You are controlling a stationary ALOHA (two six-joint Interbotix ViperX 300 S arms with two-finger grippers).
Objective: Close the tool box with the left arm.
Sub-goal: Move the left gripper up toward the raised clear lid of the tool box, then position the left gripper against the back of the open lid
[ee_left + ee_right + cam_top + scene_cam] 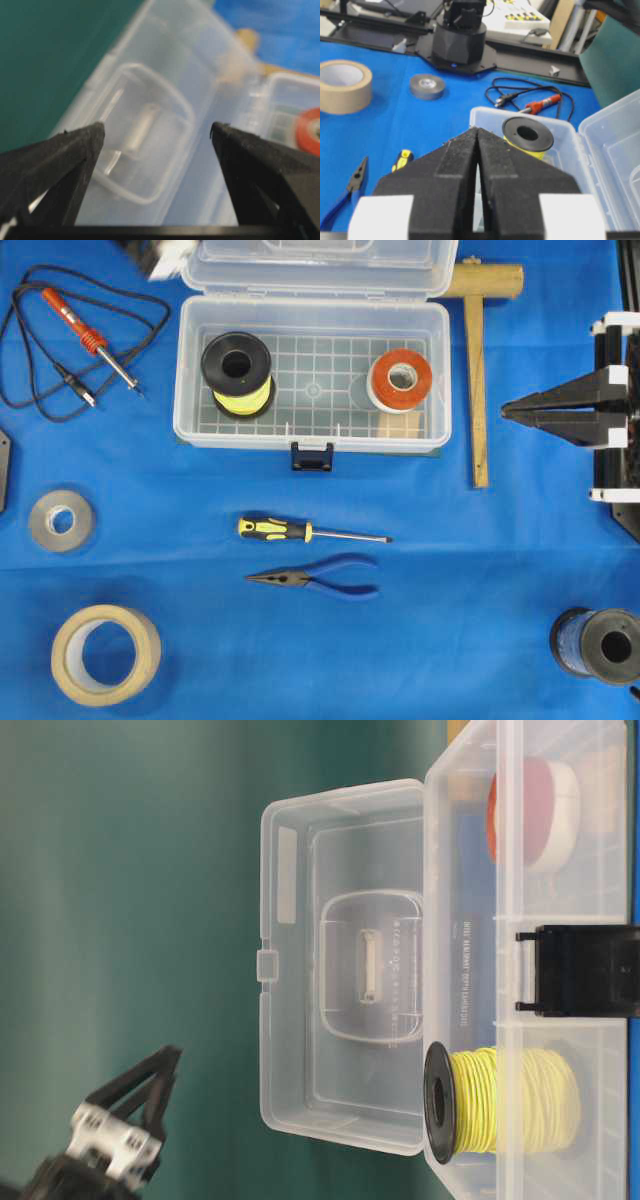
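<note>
The lid tilts back from the tool box, so my left gripper should go down behind the lid's top edge and swing it forward over the box.
The clear plastic tool box stands open on the blue cloth, with its lid raised at the back and a dark latch at the front. Inside it are a yellow wire spool and an orange tape roll. My left gripper is open and empty, with the lid close in front of its fingers and not touching them. It also shows in the table-level view beside the lid, and as a blur at the overhead top edge. My right gripper is shut and empty, to the right of the box.
A soldering iron with its cable, a grey tape roll and a beige tape roll lie at the left. A screwdriver and pliers lie in front of the box. A wooden T-piece and a black spool are at the right.
</note>
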